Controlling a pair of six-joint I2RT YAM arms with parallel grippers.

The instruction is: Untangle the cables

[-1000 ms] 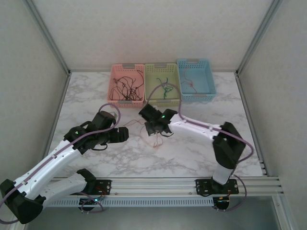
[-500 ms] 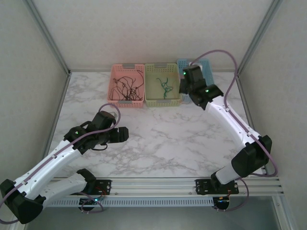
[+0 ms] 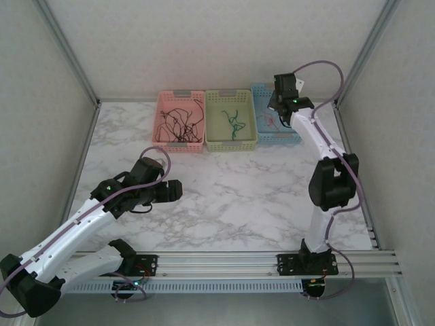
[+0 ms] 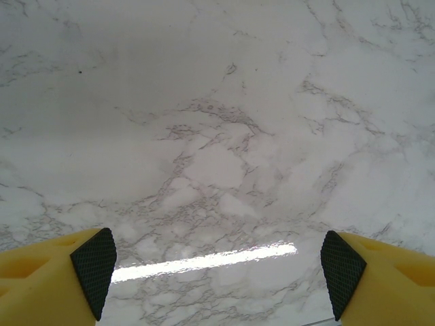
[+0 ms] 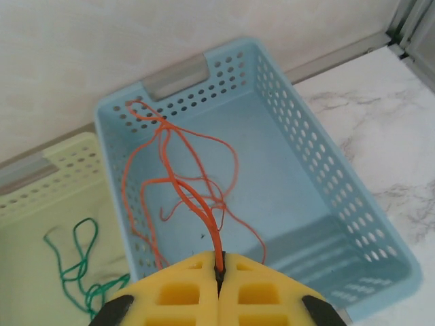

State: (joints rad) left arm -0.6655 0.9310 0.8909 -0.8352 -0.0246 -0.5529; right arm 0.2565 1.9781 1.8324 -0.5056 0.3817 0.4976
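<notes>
I should keep lowering my right gripper toward the blue basket's bottom [image 5: 272, 183] and let go there, as the orange cables' loops [image 5: 193, 155] are hanging inside the blue basket's sides.
Thin orange cables [image 5: 178, 185] hang from my right gripper [image 5: 219, 263], which is shut on them above the blue basket [image 5: 325, 178]; their loose loops trail down into it. From above, the right gripper [image 3: 277, 107] is raised over the blue basket [image 3: 273, 139] at the back right. Black cables [image 3: 178, 122] lie in the pink basket [image 3: 180, 145], and green cables [image 3: 232, 122] in the green basket [image 3: 231, 145]. My left gripper [image 3: 175, 191] hovers at mid-left. It stands open [image 4: 217, 272] over bare marble with nothing between its fingers.
The three baskets stand side by side against the back wall. Green cables [image 5: 75, 261] lie in the middle of the green basket [image 5: 41, 204], left of the blue one. Metal frame posts [image 3: 360, 54] rise at the back corners. Marble table [image 3: 231, 204] spreads between the arms.
My right arm has swung from the table's middle to the back right, carrying the orange cables over the blue basket. The left arm has not moved.
</notes>
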